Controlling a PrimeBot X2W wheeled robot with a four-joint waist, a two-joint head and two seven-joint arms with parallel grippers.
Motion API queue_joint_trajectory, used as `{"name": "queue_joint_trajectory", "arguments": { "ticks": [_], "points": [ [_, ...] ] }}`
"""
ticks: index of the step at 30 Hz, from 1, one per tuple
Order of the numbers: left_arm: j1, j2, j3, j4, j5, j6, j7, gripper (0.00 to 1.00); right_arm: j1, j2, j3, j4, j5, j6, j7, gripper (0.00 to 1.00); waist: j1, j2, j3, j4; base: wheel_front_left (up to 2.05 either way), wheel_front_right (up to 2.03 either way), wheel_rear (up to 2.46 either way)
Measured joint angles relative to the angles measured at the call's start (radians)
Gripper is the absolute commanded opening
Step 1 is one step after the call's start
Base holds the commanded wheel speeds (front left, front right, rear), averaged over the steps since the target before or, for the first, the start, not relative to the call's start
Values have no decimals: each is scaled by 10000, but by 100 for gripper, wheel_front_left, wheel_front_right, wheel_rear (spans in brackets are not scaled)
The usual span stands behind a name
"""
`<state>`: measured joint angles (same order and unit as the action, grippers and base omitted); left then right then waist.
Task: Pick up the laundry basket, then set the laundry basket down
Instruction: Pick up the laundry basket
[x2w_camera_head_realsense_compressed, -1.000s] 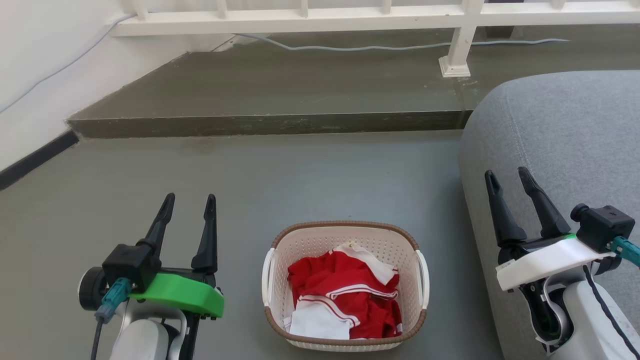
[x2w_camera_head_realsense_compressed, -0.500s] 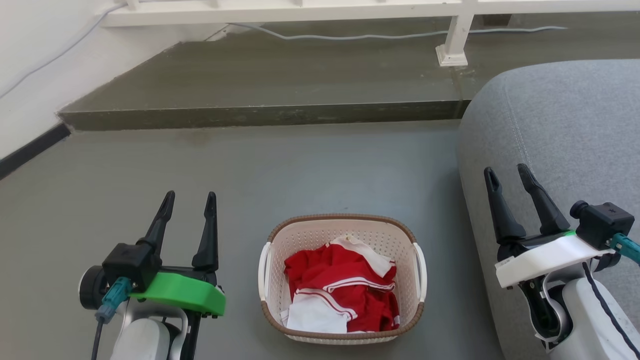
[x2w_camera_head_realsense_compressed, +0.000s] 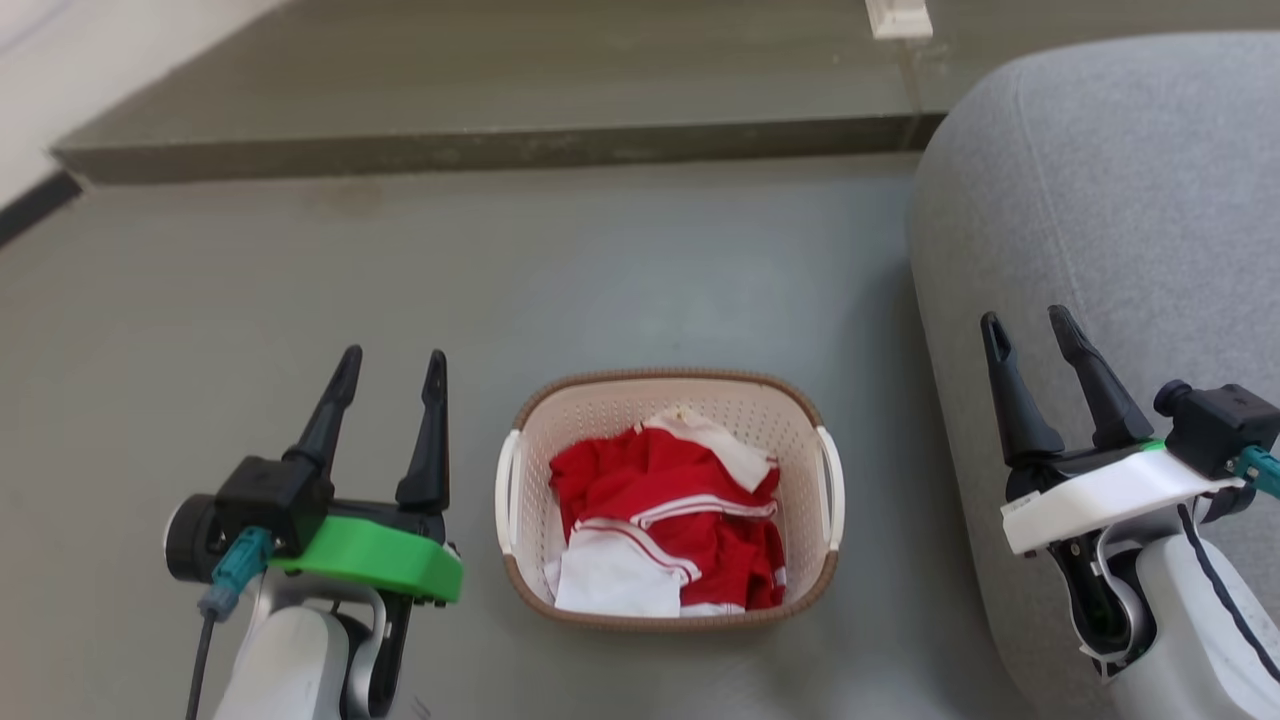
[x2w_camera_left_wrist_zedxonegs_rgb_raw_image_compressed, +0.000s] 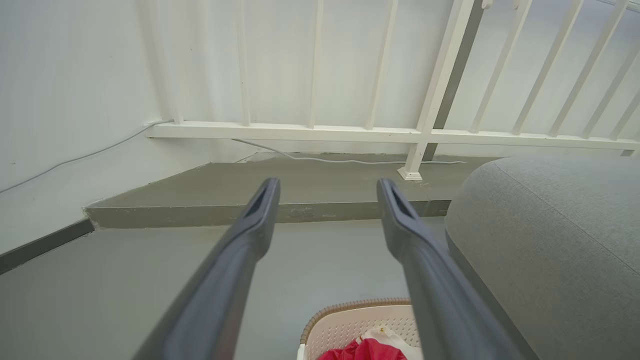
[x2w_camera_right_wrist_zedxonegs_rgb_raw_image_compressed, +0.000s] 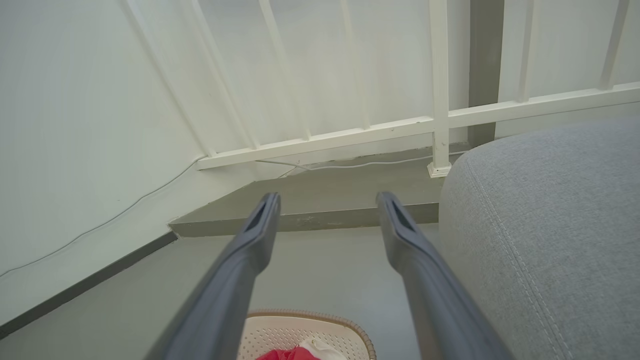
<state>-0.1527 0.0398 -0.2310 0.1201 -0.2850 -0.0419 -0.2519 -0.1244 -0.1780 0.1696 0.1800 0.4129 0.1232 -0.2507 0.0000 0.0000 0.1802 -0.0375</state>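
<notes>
The white handles (x2w_camera_head_realsense_compressed: 509, 492) continue the line of the brown rim (x2w_camera_head_realsense_compressed: 524, 416), so the laundry basket will rise with its handles fixed in place when I lift.
The laundry basket (x2w_camera_head_realsense_compressed: 790, 420) stands on the grey floor between my arms, cream-white and perforated, with a brown woven-look rim and a white handle on each side. Red and white clothes (x2w_camera_head_realsense_compressed: 665, 515) lie inside it. My left gripper (x2w_camera_head_realsense_compressed: 392, 362) is open to the basket's left, clear of its handle. To the right, my right gripper (x2w_camera_head_realsense_compressed: 1027, 326) is open above the sofa's edge, apart from the basket. The basket's far rim (x2w_camera_left_wrist_zedxonegs_rgb_raw_image_compressed: 360, 304) peeks in at the bottom of the left wrist view, and its rim (x2w_camera_right_wrist_zedxonegs_rgb_raw_image_compressed: 320, 316) also edges the bottom of the right wrist view. Both gripper pairs (x2w_camera_left_wrist_zedxonegs_rgb_raw_image_compressed: 327, 187) (x2w_camera_right_wrist_zedxonegs_rgb_raw_image_compressed: 327, 200) hold nothing.
A grey sofa (x2w_camera_head_realsense_compressed: 1120, 200) rises close on the right of the basket. Ahead, a low step (x2w_camera_head_realsense_compressed: 480, 150) runs across the floor, with a white railing (x2w_camera_left_wrist_zedxonegs_rgb_raw_image_compressed: 380, 132) and a cable (x2w_camera_left_wrist_zedxonegs_rgb_raw_image_compressed: 345, 161) beyond it. A white wall with a dark skirting (x2w_camera_head_realsense_compressed: 35, 200) stands at the left.
The head camera has tilted downward, so the step, sofa and basket sit higher in the picture and the railing has left it. Both grippers keep their open pose beside the basket.
</notes>
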Motion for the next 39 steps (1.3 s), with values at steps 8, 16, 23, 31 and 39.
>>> {"name": "queue_joint_trajectory", "arguments": {
  "ticks": [8,16,23,31,39],
  "points": [
    [-621,0,-8,54,-79,155,0,100,-566,-38,29,410,151,0,-12,100,0,0,1156,-104,0,0,0],
    [-1495,-4,-102,700,-92,153,-2,100,-1411,-36,259,1214,447,0,-13,100,0,0,2276,-186,0,0,0],
    [-2355,-25,-217,1611,84,146,-2,100,-2131,-38,472,2000,773,0,-13,100,1,0,3277,-216,0,0,0],
    [-3208,-42,-222,2556,79,142,-12,100,-2936,-71,1034,3152,901,0,-13,100,1,0,4372,-210,0,0,0],
    [-3930,-79,-382,3622,-132,35,-13,100,-3824,-54,1538,4192,1101,0,-13,100,0,0,5342,-167,0,0,0]
  ]
}}
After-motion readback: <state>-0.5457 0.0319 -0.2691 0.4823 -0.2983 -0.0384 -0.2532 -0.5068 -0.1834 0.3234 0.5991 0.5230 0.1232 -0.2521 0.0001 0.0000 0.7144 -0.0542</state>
